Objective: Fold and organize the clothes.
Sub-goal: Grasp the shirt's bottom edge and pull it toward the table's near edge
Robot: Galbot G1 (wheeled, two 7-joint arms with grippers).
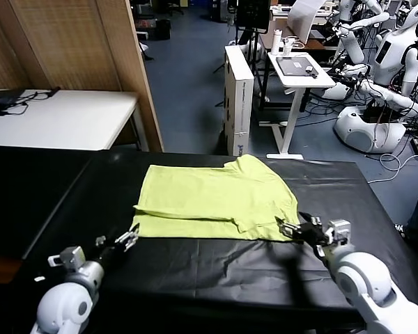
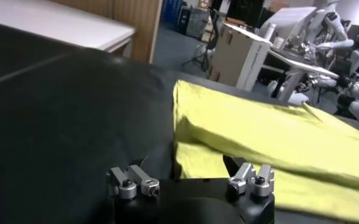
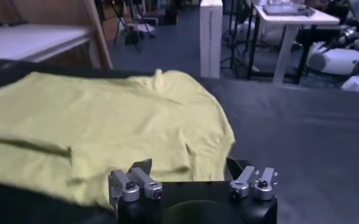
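The T-shirt's sleeve end (image 1: 256,218) is crumpled next to the robot's right gripper, so the right gripper should pinch the T-shirt's near corner (image 1: 281,237) and pull it tight toward the robot before the next fold.
The lime yellow-green T-shirt (image 1: 216,198) lies flat on the black table cover (image 1: 195,278), one layer folded over another, with a strip of the lower layer showing along its near edge. My left gripper (image 1: 130,237) sits low at the shirt's near left corner, open and holding nothing. In the left wrist view the shirt (image 2: 270,137) lies just beyond the gripper (image 2: 188,167). My right gripper (image 1: 287,228) is at the near right corner, also open and empty. The right wrist view shows the shirt's edge (image 3: 106,122) between and ahead of the gripper (image 3: 188,165).
A white table (image 1: 63,118) stands at the back left beside a wooden partition (image 1: 83,49). Beyond the far edge are a tall white box (image 1: 238,97), a small white stand desk (image 1: 299,69) and other robots (image 1: 376,90).
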